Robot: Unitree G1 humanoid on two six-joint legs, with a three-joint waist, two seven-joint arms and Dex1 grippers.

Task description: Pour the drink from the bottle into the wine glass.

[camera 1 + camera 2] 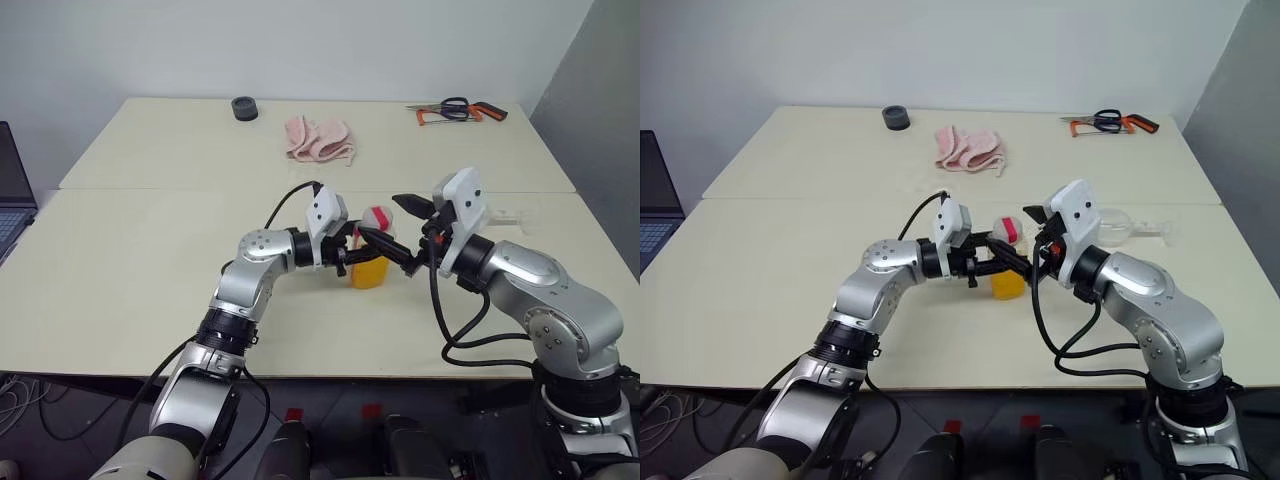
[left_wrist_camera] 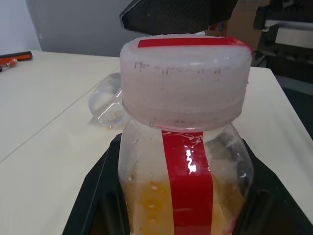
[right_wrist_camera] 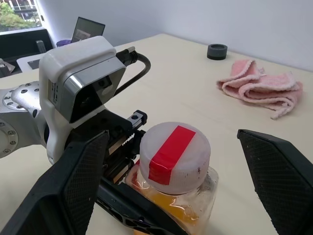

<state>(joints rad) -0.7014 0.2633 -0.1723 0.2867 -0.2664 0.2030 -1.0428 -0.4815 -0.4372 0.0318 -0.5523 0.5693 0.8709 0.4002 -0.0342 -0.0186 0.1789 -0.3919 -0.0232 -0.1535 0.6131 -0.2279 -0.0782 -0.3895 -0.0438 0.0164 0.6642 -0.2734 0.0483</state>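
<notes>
Next, my right gripper takes hold of the cap (image 1: pixel 377 217) and twists it loose while my left gripper keeps the bottle's body steady before pouring, because the white cap closes the bottle's opening.
The bottle (image 1: pixel 371 250), clear plastic with a red strip over its white cap (image 3: pixel 174 152), stands upright at the middle of the table. The orange drink (image 1: pixel 367 272) fills its lower part. My left gripper (image 1: pixel 385 254) comes in from the left and is shut on the bottle's body. Coming from the right at cap height, my right gripper (image 3: pixel 172 137) is open, with one finger on each side of the cap and not touching it. The wine glass (image 1: pixel 1114 226) lies on its side on the table behind my right arm, stem pointing right.
A pink cloth (image 1: pixel 318 140) and a black roll (image 1: pixel 245 108) lie at the back of the table (image 1: pixel 150 260). Scissors and orange-handled tools (image 1: pixel 460 110) sit at the back right. A laptop (image 1: pixel 12 190) is off the left edge.
</notes>
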